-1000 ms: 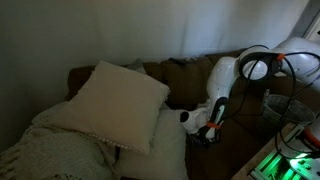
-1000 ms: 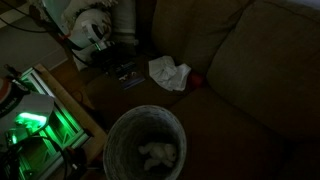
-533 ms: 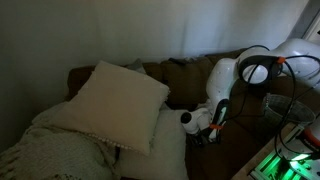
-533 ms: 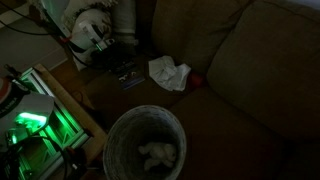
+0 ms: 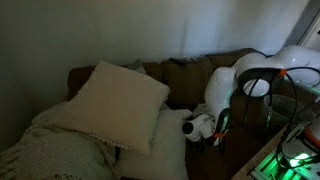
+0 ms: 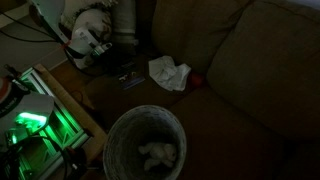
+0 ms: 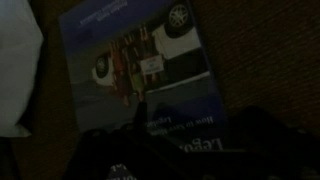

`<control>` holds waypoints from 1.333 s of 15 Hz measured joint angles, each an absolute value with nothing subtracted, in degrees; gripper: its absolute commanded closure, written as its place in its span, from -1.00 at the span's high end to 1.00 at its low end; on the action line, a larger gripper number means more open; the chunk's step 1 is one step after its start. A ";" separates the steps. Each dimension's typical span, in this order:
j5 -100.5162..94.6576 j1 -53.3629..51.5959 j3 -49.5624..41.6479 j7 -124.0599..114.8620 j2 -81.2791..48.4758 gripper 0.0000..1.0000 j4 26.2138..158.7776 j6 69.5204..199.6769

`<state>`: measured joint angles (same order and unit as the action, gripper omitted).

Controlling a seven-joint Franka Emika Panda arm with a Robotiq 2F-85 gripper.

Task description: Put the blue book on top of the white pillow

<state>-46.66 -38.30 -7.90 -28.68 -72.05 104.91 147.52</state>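
The blue book is lying flat with its broad cover (image 7: 142, 65) toward the robot's spread fingers, so next the gripper tips the book up and pinches its thin edge (image 7: 211, 82) before lifting.
The blue book (image 7: 140, 65) lies flat on the brown couch seat and fills the wrist view; it also shows small in an exterior view (image 6: 128, 78). My gripper (image 7: 195, 125) hangs just above the book's near end, and its dark fingers look spread with nothing between them. In an exterior view the gripper (image 5: 207, 130) is low over the seat, right of the pillows. The white pillow (image 5: 120, 98) leans on the couch's left part, over a second white pillow (image 5: 168, 150).
A crumpled white cloth (image 6: 168, 72) lies on the seat beside the book and shows at the wrist view's left edge (image 7: 15, 70). A round bin (image 6: 146, 148) and a green-lit device (image 6: 30, 122) stand in front. A knitted blanket (image 5: 50, 155) lies at the left.
The arm has lowered and shifted a little, which brings the gripper closer to the couch seat and the book. The book, cloth and pillows have not moved.
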 measured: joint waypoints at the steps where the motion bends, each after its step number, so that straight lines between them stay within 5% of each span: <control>1: -46.66 -39.75 -9.08 -31.05 -72.29 1.00 104.92 146.28; 12: -44.99 -40.60 -12.21 -39.38 -80.90 1.00 93.85 116.92; 20: -51.24 -38.81 -10.89 -41.45 -82.53 1.00 92.06 119.03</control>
<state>-51.24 -38.81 -10.89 -41.45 -82.53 92.06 119.03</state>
